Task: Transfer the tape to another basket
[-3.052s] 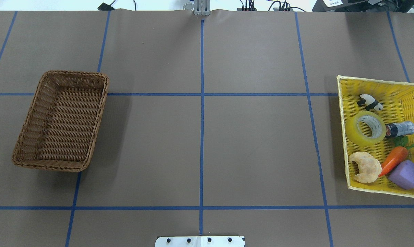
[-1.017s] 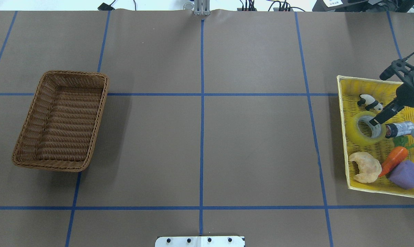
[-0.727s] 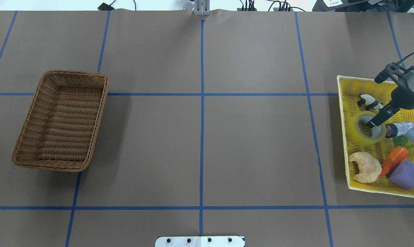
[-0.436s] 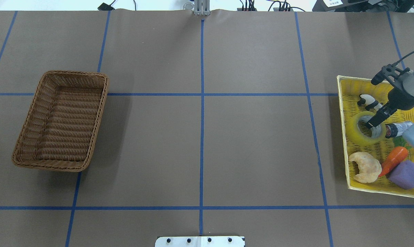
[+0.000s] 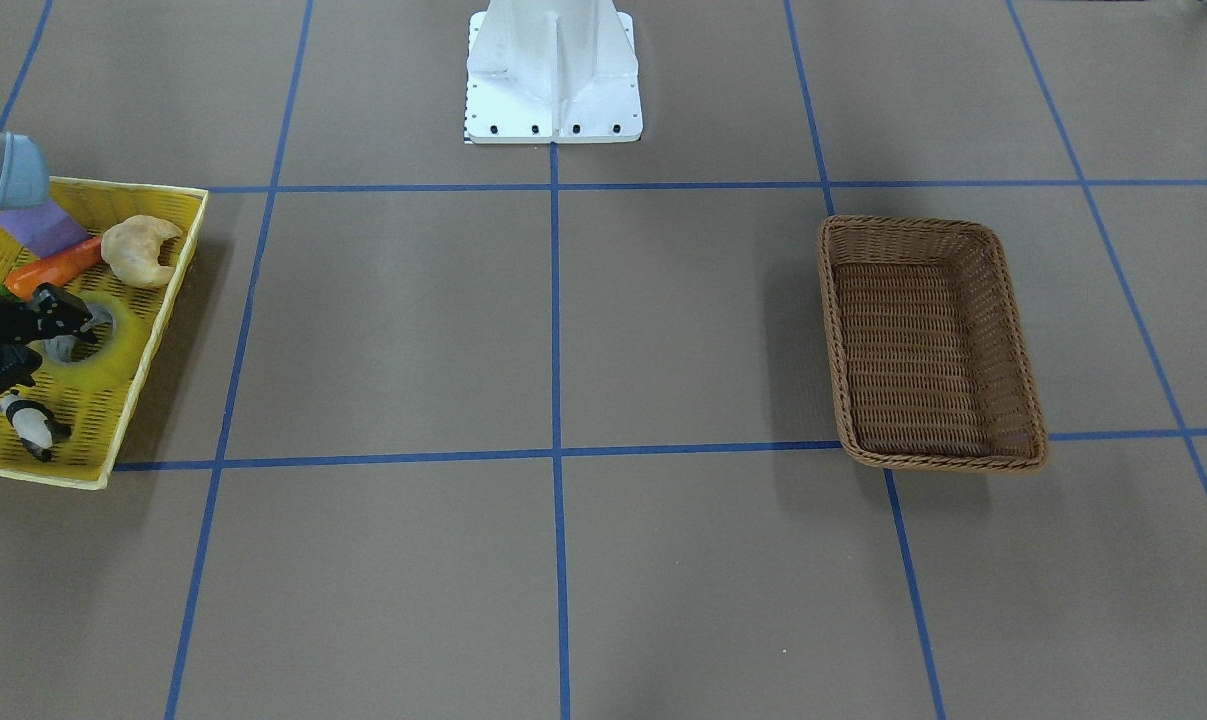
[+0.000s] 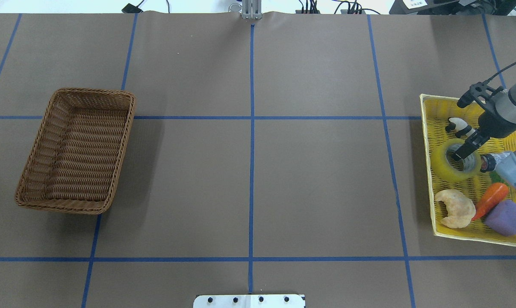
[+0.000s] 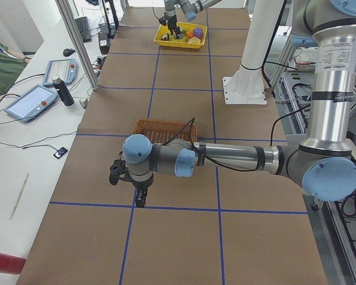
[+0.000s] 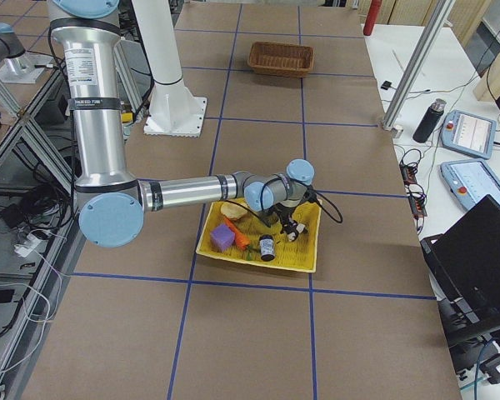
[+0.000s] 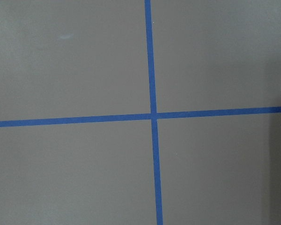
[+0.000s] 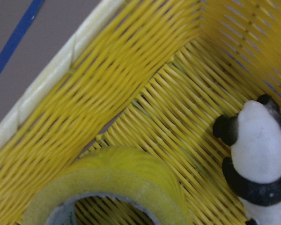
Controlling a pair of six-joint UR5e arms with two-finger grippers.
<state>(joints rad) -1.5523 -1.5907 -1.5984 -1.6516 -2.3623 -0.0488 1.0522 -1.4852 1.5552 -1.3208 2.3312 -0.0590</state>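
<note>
Yellow mesh (image 10: 201, 176) can be seen between the roll and the panda, so the yellow tape (image 5: 127, 354) will come up by itself and the panda will stay lying when the robot lifts.
The yellow tape (image 6: 442, 166) lies flat in a yellow mesh tray (image 6: 441, 107) at the table's right end. It also shows in the front view (image 5: 115, 352) and the right wrist view (image 10: 117, 173). My right gripper (image 6: 458, 155) is open and low over the tape, with one finger in the pale core and the other outside the roll on the panda's side (image 5: 55, 345). The brown wicker basket (image 6: 39, 145) stands empty at the left. My left gripper (image 7: 140, 200) shows only in the left side view, hovering nearer that camera than the basket.
The tray also holds a toy panda (image 6: 456, 125), a small bottle (image 6: 497, 160), a carrot (image 6: 490, 200), a croissant (image 6: 456, 208) and a purple block (image 6: 508, 217), all close around the tape. The robot's base plate (image 6: 249, 300) is at the near edge.
My right arm came in from the right edge over the tray. Over the last second its gripper slid left and down, so the fingertip now sits deeper in the tape's core.
</note>
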